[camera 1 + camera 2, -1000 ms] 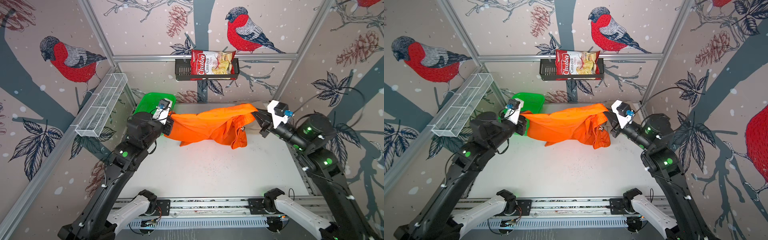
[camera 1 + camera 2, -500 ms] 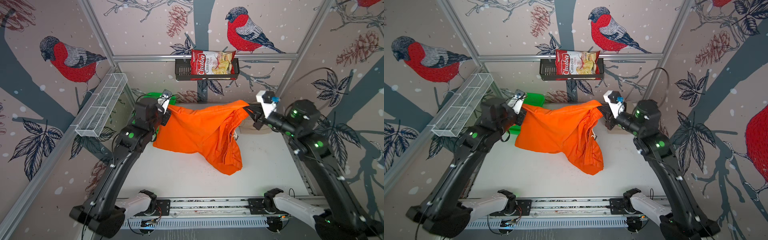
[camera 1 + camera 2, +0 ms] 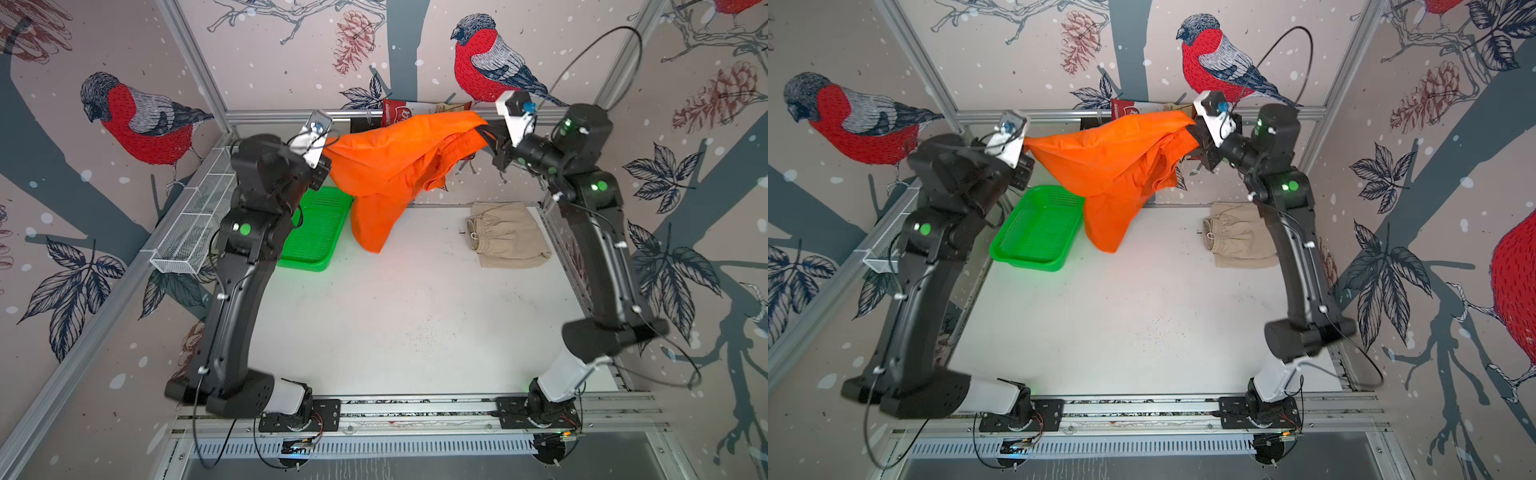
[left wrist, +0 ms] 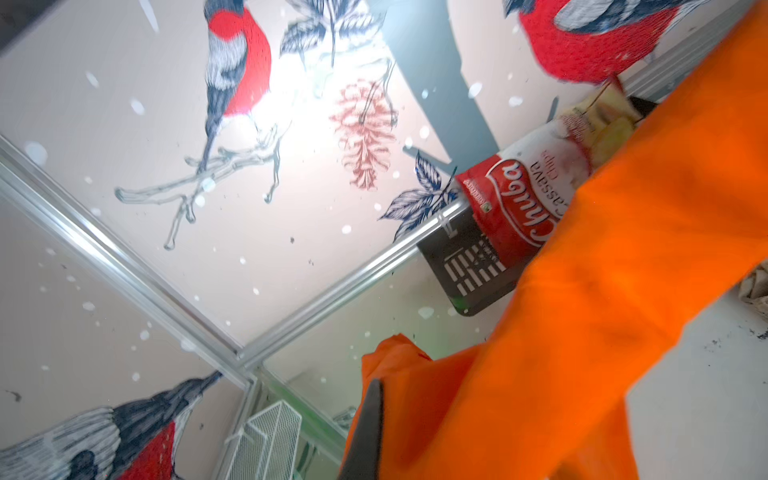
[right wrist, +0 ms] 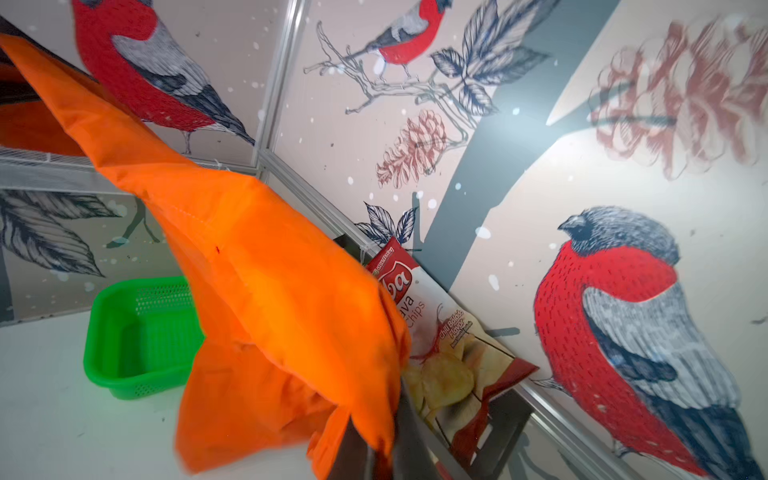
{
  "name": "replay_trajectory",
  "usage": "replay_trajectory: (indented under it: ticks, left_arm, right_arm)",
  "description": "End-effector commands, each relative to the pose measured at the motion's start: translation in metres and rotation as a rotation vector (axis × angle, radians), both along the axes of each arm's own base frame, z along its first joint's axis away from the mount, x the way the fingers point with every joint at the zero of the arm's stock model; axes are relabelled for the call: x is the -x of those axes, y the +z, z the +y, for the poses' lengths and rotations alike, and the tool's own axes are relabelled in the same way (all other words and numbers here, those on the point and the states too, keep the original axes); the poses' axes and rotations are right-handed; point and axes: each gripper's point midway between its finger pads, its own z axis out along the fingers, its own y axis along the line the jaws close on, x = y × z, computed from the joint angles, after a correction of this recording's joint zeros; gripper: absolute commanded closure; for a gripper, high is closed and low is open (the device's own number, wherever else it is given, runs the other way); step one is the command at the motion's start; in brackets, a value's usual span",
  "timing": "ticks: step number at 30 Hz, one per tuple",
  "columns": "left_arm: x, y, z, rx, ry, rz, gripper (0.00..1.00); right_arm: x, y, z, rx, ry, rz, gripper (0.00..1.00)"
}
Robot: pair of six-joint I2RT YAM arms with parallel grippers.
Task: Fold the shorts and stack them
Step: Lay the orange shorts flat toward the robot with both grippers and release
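With the orange shorts hanging bunched and one leg drooping (image 3: pixel 377 221), my right gripper should help lay them across the open tabletop (image 3: pixel 408 308), then regrip to spread them before folding.
The orange shorts (image 3: pixel 390 166) (image 3: pixel 1108 166) hang in the air at the back, stretched between both grippers, with one leg drooping down toward the table. My left gripper (image 3: pixel 328 151) (image 3: pixel 1027 147) is shut on their left corner; in the left wrist view the orange cloth (image 4: pixel 582 332) lies against one dark finger (image 4: pixel 365 436). My right gripper (image 3: pixel 484 133) (image 3: pixel 1192 131) is shut on the right corner, and the cloth (image 5: pixel 270 291) is pinched between its fingers (image 5: pixel 407 449). The beige shorts (image 3: pixel 507 237) (image 3: pixel 1237 241) lie folded on the table at the back right.
A green mesh basket (image 3: pixel 316 232) (image 3: pixel 1038 232) stands at the back left under the left arm. A red chips bag (image 4: pixel 511 208) (image 5: pixel 436 353) sits in a black rack on the back wall, just behind the orange cloth. A white wire shelf (image 3: pixel 195 224) hangs on the left wall.
Both arms have raised the orange shorts from low over the table to high at the back. The cloth now hangs free, and the beige shorts have come into view.
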Motion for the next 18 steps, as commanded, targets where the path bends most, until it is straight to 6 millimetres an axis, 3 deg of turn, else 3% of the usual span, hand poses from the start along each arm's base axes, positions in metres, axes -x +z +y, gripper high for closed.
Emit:
replay_trajectory:
  ticks: [1, 3, 5, 6, 8, 11, 14, 18]
  left_arm:
    - [0.028, -0.029, -0.013, -0.111, -0.116, -0.06, 1.0]
    - [0.04, -0.078, -0.018, -0.171, -0.165, 0.002, 1.0]
    - [0.048, -0.145, -0.022, -0.225, -0.203, 0.137, 1.0]
    - [0.053, -0.176, -0.026, -0.255, -0.221, 0.206, 1.0]
    - [0.063, -0.244, -0.031, -0.325, -0.238, 0.355, 1.0]
    - [0.084, -0.33, -0.041, -0.43, -0.276, 0.52, 1.0]
    - [0.104, -0.379, -0.044, -0.502, -0.308, 0.604, 1.0]
    - [0.127, -0.415, -0.046, -0.588, -0.357, 0.687, 1.0]
  right_arm:
    - [0.007, -0.072, -0.008, 0.162, -0.033, -0.067, 1.0]
    - [0.021, -0.129, -0.012, 0.262, -0.017, -0.071, 1.0]
    - [0.03, -0.2, -0.013, 0.367, 0.011, -0.009, 1.0]
    - [0.039, -0.221, -0.015, 0.405, 0.023, 0.006, 1.0]
    - [0.054, -0.283, -0.014, 0.52, 0.059, 0.076, 1.0]
    - [0.072, -0.353, -0.009, 0.675, 0.062, 0.146, 1.0]
    - [0.087, -0.398, -0.006, 0.788, 0.05, 0.228, 1.0]
    - [0.116, -0.434, -0.005, 0.907, 0.098, 0.31, 1.0]
